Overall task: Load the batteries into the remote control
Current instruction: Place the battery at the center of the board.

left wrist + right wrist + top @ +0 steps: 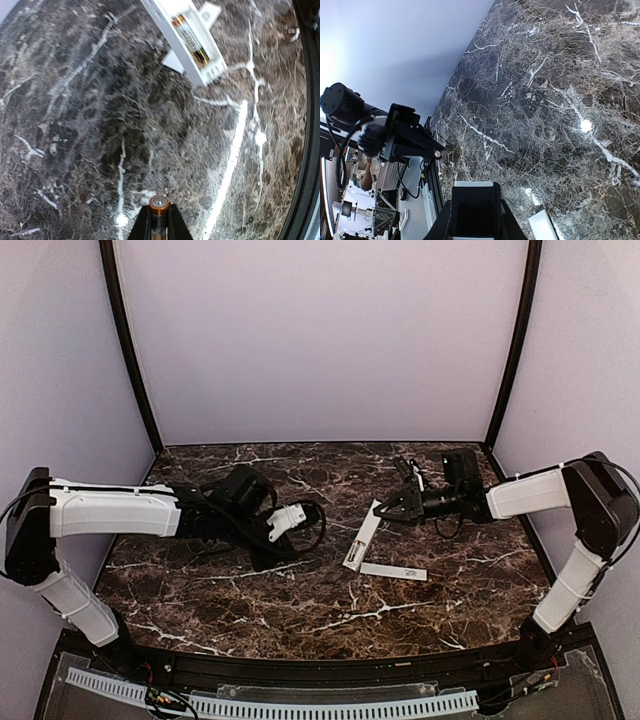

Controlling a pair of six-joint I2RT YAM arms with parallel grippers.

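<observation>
Next, I put the battery down flat on the marble [278,582], turn my gripper and grip the battery again, because my left gripper holds it endwise, copper end foremost [159,204].
The white remote control [362,537] is held slanted above mid-table with its battery bay open. One battery [191,42] lies in the bay of the remote [176,50], seen at the top of the left wrist view. My right gripper [388,510] is shut on the remote's dark far end [472,215]. My left gripper [306,525] hovers left of the remote, apart from it. It is shut on a second battery [159,207], whose copper end sticks out past the fingertips [176,225].
The flat white cover strip [393,571] lies on the dark marble table [250,590] just right of the remote's near end; its corner shows in the right wrist view [542,226]. Purple walls enclose the back and sides.
</observation>
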